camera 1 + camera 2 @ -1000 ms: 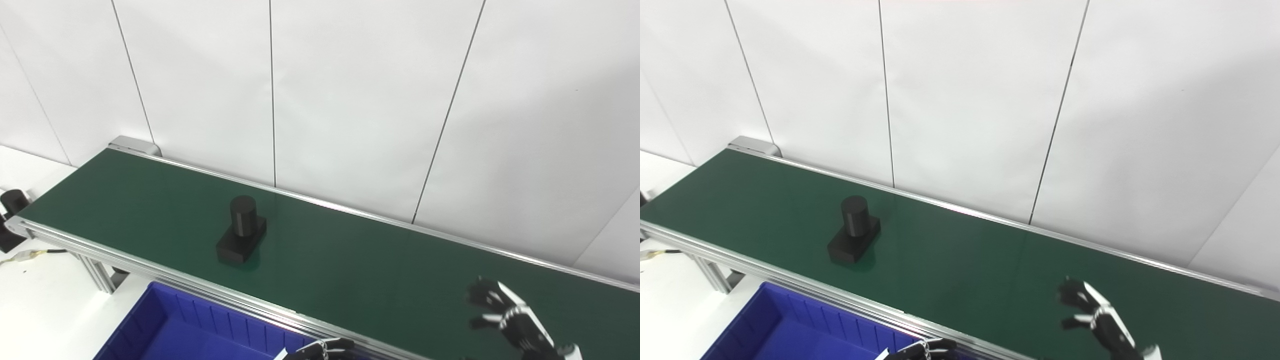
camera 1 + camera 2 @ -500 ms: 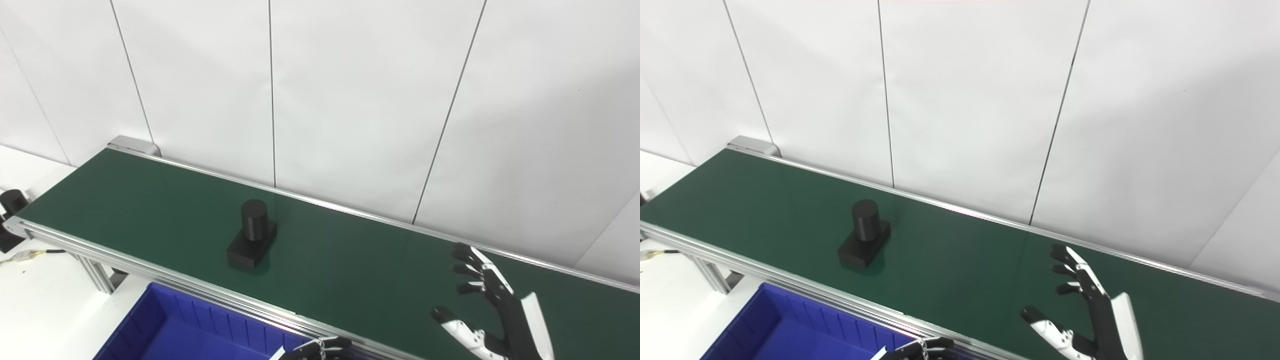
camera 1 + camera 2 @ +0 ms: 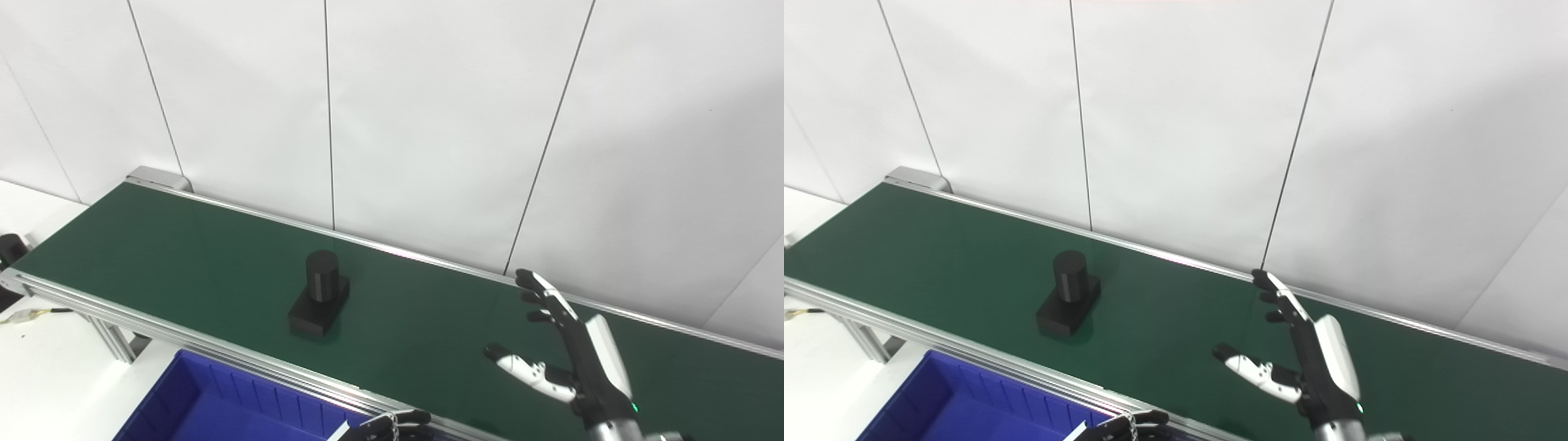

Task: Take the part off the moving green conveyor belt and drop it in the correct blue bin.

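Observation:
The base [image 3: 312,320] will rise and tip along when I lift the cylinder, because the same black runs from cylinder to oblong base [image 3: 323,298].
A black part [image 3: 319,295], an upright cylinder on an oblong base, rides the green conveyor belt [image 3: 184,251] left of centre. My right hand [image 3: 566,349] hovers over the belt to the part's right, well apart from it, open with fingers spread and thumb stretched toward the part. Only the curled fingertips of my left hand [image 3: 386,425] show at the bottom edge, by the belt's near rail; its state is unclear. A blue bin [image 3: 202,407] sits below the belt's near rail at lower left.
A white panelled wall rises right behind the belt's far rail [image 3: 429,260]. The belt's aluminium frame and leg [image 3: 113,340] stand on a white tabletop at left, with a cable [image 3: 37,313] and a black fixture [image 3: 9,248] beside them.
The part has ridden the belt to the right. My right hand has risen and reached forward and left over the belt, fingers opening wide. The view has shifted slightly.

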Robot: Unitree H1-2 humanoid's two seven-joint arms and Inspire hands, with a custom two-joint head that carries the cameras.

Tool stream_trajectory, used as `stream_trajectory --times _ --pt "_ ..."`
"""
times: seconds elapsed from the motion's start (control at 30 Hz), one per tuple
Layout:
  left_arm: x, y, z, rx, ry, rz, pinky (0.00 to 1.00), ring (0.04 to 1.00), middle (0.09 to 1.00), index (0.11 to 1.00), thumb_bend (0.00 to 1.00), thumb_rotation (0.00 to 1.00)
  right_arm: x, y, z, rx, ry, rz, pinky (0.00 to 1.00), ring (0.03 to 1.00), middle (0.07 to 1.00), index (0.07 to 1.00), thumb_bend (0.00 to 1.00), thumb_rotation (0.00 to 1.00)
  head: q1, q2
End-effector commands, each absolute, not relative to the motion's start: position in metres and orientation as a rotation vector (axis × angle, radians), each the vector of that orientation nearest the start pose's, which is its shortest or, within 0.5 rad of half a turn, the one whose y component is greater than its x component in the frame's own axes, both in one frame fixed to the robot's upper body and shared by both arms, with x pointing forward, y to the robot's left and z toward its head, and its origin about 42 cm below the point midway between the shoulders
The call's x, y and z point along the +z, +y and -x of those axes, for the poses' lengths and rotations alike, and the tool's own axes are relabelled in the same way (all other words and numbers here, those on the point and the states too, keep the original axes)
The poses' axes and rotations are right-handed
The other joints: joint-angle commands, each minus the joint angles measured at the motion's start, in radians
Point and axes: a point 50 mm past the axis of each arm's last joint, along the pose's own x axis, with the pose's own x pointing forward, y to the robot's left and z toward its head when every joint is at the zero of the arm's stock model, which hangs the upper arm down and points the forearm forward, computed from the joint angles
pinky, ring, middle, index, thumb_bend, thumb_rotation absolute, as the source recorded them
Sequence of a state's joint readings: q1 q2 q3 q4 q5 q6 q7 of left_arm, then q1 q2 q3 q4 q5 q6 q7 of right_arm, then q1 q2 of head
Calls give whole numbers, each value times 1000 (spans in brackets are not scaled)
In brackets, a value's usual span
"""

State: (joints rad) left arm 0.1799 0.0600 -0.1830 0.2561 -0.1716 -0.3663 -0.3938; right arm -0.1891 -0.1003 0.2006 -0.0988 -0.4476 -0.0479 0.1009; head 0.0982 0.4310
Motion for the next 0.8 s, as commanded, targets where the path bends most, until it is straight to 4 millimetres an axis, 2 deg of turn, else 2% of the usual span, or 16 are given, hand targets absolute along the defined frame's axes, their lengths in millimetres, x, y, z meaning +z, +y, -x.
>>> stream_trajectory --times 0.0,0.13,0.37,0.57,0.77 --pt "20 180 -203 -478 -18 143 761 762 770 802 1000 335 186 -153 -340 277 -397 541 705 808 844 877 621 537 1 1" --pt "19 180 -203 -479 -19 145 765 763 770 800 1000 337 181 -143 -354 289 -384 536 692 804 847 877 641 553 -13 5" --pt "19 179 -203 -480 -24 153 769 764 773 804 1000 328 174 -125 -368 329 -370 521 757 839 853 875 664 499 -19 6" --pt "18 179 -204 -482 -22 156 765 765 773 804 1000 326 171 -111 -379 369 -335 560 769 841 859 881 688 568 -19 7" --pt "18 177 -203 -478 -22 162 765 763 771 803 1000 319 164 -98 -392 397 -294 557 786 859 874 887 726 576 -13 8"
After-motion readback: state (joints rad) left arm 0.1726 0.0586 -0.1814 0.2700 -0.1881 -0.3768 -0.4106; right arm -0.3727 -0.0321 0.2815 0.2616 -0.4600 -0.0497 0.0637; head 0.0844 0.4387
